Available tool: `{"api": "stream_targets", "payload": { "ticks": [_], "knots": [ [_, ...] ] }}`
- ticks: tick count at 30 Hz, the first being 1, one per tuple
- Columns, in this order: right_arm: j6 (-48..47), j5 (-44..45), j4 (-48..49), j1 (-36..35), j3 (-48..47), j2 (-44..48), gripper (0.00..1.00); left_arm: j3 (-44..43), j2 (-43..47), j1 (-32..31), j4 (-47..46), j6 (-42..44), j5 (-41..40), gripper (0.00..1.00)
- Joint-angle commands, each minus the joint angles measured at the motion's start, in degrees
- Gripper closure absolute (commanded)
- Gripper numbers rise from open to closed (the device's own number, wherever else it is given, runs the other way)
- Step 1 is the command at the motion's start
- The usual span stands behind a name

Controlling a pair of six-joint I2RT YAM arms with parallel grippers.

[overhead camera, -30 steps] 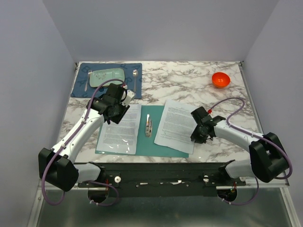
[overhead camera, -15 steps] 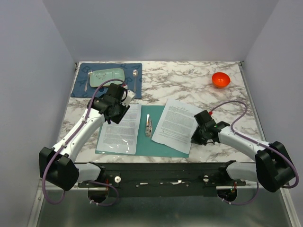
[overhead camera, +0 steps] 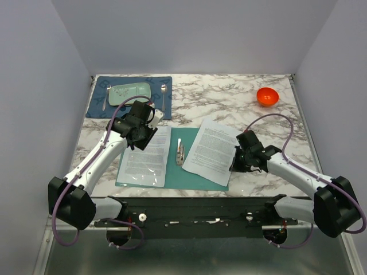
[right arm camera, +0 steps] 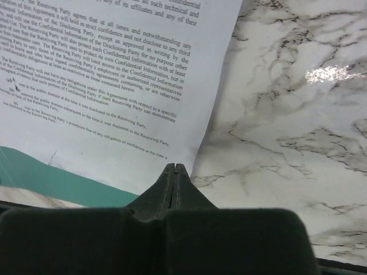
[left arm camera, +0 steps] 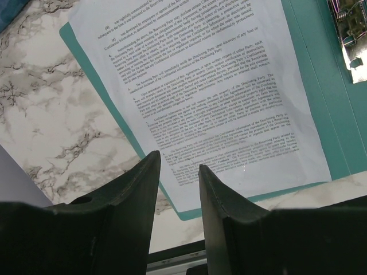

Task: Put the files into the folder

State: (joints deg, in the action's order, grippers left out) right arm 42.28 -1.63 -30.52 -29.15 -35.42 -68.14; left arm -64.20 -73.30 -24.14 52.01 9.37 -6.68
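Note:
Next, my right gripper grips the sheet's edge near the lower corner and turns it square, since the tilted sheet reaches past the teal folder onto the marble.
The teal folder lies open near the front edge, with a metal clip at its spine. One printed sheet lies on its left half. A second printed sheet lies tilted on the right half, overhanging onto the marble. My left gripper is open and empty, above the top of the left sheet; its jaws stand apart. My right gripper is shut, tips at the lower right corner of the tilted sheet, which lies flat. Teal shows beneath.
A dark blue placemat at the back left holds a pale green plate, a fork and a spoon. An orange bowl sits at the back right. Grey walls close in both sides.
The right arm has swung and its shut gripper has shifted a little left; the tilted sheet has slid slightly left onto the folder. The left arm has not moved.

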Motion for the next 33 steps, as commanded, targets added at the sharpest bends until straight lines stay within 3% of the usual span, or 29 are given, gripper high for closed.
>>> {"api": "stream_targets", "payload": {
  "ticks": [1,4,6,8,9,11,13,21,33],
  "knots": [
    [-7.0,-2.4,-3.1,0.0,-2.5,-0.2,0.99,-1.3,-0.2,-0.3,0.5,-0.7,0.3,0.53],
    [-7.6,-2.2,-3.9,0.0,-2.7,0.3,0.99,-1.1,-0.3,-0.3,0.6,-0.6,0.3,0.53],
    [-4.0,3.0,-5.7,0.0,-3.0,-0.1,0.97,-1.1,-0.2,-0.3,0.6,-0.7,0.3,0.53],
    [-1.3,7.9,-7.3,0.0,-3.0,-0.2,0.79,-1.2,-0.1,-0.3,0.6,-0.8,0.3,0.54],
    [1.1,8.6,-7.2,0.0,-2.6,-0.2,0.52,-1.3,-0.2,-0.4,0.6,-0.8,0.3,0.53],
    [3.3,9.0,-6.0,0.0,-2.5,-0.9,0.36,-1.2,-0.1,-0.4,0.6,-0.8,0.3,0.53],
    [5.4,9.4,-4.0,0.1,-2.8,-2.7,0.3,-0.9,-0.1,-0.4,0.6,-0.7,0.2,0.53],
    [7.3,7.2,0.1,0.1,-5.2,-11.1,0.41,-0.8,0.5,-0.4,0.6,-0.4,-0.3,0.54],
    [11.2,2.5,5.7,0.1,-1.5,-10.4,0.73,-0.2,0.5,-0.4,0.6,0.0,-0.1,0.53]
  ]
}}
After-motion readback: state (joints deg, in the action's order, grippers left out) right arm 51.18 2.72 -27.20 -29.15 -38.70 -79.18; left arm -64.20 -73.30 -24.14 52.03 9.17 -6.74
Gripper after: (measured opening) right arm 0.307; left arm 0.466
